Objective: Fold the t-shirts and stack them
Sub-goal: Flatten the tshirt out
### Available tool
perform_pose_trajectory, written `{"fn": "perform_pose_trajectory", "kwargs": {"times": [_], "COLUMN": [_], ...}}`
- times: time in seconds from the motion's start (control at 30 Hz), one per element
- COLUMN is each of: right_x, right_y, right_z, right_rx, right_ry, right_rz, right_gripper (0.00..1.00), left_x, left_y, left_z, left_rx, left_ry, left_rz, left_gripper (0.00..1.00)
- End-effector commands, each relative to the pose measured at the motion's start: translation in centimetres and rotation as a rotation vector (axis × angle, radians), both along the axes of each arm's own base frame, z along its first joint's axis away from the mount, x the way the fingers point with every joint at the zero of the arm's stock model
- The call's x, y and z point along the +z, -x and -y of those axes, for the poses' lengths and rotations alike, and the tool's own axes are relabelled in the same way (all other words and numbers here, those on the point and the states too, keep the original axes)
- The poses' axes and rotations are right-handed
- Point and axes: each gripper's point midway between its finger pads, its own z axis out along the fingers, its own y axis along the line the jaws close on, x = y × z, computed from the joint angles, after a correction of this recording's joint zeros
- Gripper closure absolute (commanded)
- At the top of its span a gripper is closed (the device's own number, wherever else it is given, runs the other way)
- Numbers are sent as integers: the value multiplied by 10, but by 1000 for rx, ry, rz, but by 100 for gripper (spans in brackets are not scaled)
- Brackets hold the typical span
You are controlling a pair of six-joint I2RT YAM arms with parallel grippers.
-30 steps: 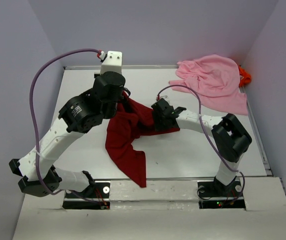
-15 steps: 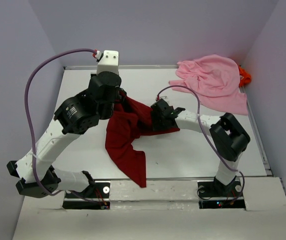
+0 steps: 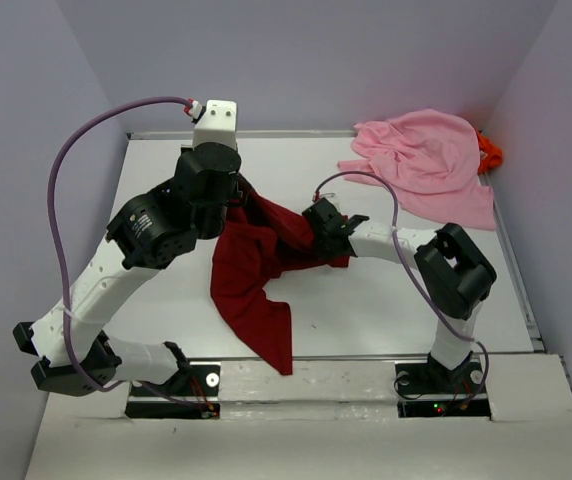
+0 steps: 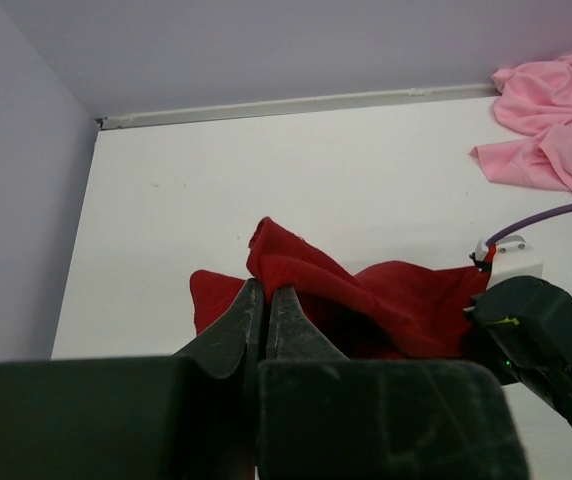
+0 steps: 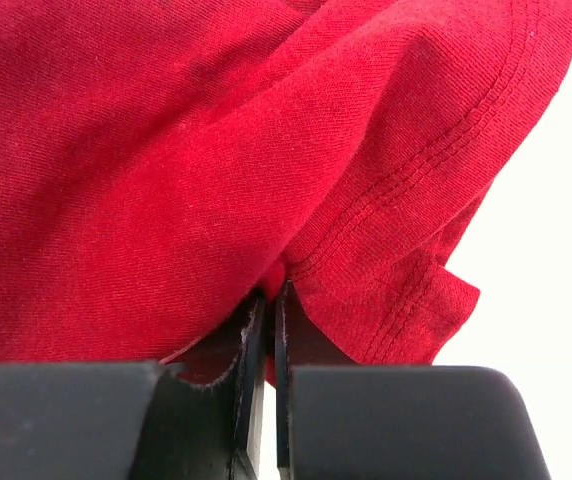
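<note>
The robot's right gripper is crowded by the dark red t-shirt's broad fold [image 5: 231, 205] beside the t-shirt's stitched hem [image 5: 318, 250], so it should open and pinch the hem away from that fold before lifting.
The dark red t-shirt [image 3: 256, 265] lies crumpled mid-table, one end trailing toward the near edge. My left gripper [image 4: 264, 288] is shut on a raised fold at its upper left edge [image 4: 296, 262]. My right gripper [image 5: 274, 292] is shut on a pinch of the same shirt beside a stitched hem [image 5: 416, 190], at the shirt's right side [image 3: 318, 232]. The light pink t-shirt [image 3: 428, 160] lies heaped in the far right corner, also seen at the left wrist view's right edge [image 4: 556, 125]. A bit of the bright orange t-shirt [image 3: 489, 150] shows behind it.
The white table [image 3: 386, 300] ends at a raised rail along the back [image 3: 296, 133] and grey walls on both sides. A purple cable [image 3: 366, 185] loops over the right arm. The right arm's black wrist [image 4: 546, 340] shows beside the red cloth.
My right gripper has closed on the red shirt's right side; it stood open half a second ago. The left arm has shifted slightly while keeping its hold.
</note>
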Motion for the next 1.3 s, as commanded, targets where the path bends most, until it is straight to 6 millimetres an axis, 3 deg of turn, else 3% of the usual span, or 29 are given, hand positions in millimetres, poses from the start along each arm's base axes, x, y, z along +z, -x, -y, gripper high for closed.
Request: {"fn": "perform_pose_trajectory", "kwargs": {"times": [0.0, 0.03, 0.07, 0.1, 0.2, 0.27, 0.53, 0.8, 0.97, 1.07, 1.17, 1.27], "right_x": [4, 5, 8, 8, 10, 10, 17, 32, 27, 23, 26, 28], "right_y": [-2, -2, -3, -3, -4, -4, -12, -26, -27, -24, -20, -19], "right_z": [0, 0, 1, 1, 1, -1, -6, -14, -16, -16, -15, -8], "right_rx": [1, 2, 6, 10, 12, 17, 31, 54, 56, 52, 45, 32], "right_ry": [-9, -8, -3, 0, 5, 8, 11, 23, 25, 20, 6, 22], "right_rz": [14, 17, 23, 23, 24, 14, 30, 59, 49, 36, 32, 43], "right_gripper": [91, 86, 71, 64, 45, 40, 44, 75, 82, 70, 48, 39], "left_x": [18, 17, 15, 15, 14, 15, 17, 19, 20, 18, 15, 13], "left_y": [3, 2, 2, 2, 1, 1, 2, 2, 3, 2, 1, 0], "left_z": [-8, -8, -7, -6, -4, -3, -3, -5, -5, -6, -4, -1], "left_rx": [11, 10, 8, 8, 5, 0, -5, -5, -5, -2, -4, -10], "left_ry": [44, 43, 41, 41, 46, 46, 52, 53, 50, 43, 36, 36], "left_rz": [48, 47, 45, 44, 42, 42, 43, 47, 50, 48, 42, 41], "left_gripper": [100, 100, 100, 100, 100, 100, 100, 100, 100, 100, 100, 100]}}
